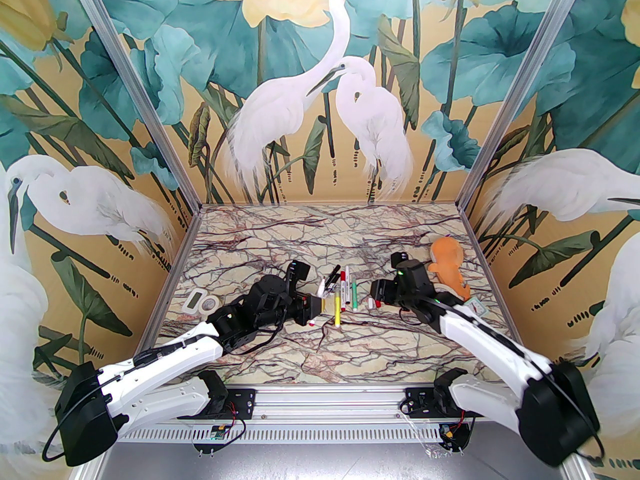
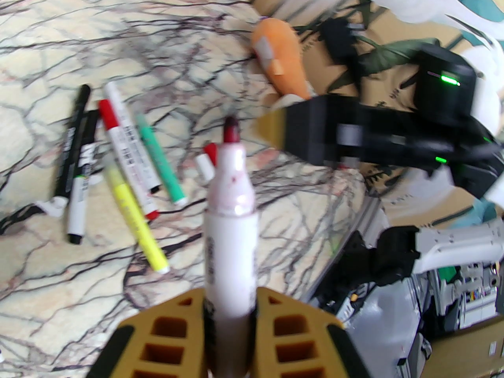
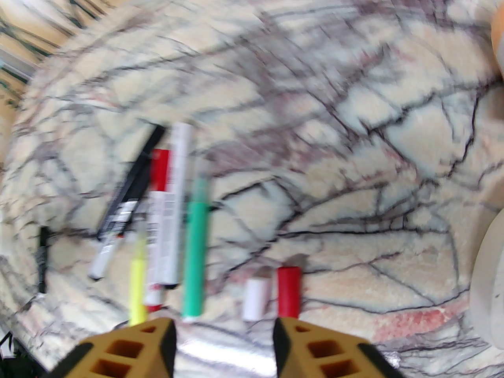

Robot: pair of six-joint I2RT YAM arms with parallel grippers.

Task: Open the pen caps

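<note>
The white marker's tip is clear of the loose red cap, so my left gripper should keep going toward the lone black pen and let go of the marker next to it.
My left gripper (image 2: 230, 309) is shut on a white marker (image 2: 230, 226) whose dark red tip (image 2: 231, 130) is bare and points toward the right arm. A loose red cap (image 3: 288, 291) and a whitish cap (image 3: 256, 299) lie side by side on the marble, just ahead of my right gripper (image 3: 224, 341), which is open with nothing between its fingers. To their left lies a row of pens: a green pen (image 3: 195, 250), a white marker with a red cap (image 3: 159, 169), a yellow highlighter (image 3: 138, 286) and a black pen (image 3: 130, 183). From above, the left gripper (image 1: 320, 307) and right gripper (image 1: 374, 299) flank that row.
An orange plush toy (image 1: 445, 263) lies at the back right, behind the right arm. A white timer (image 1: 195, 300) and a tape roll (image 1: 211, 304) sit by the table's left edge. A small card (image 1: 477, 308) rests near the right edge.
</note>
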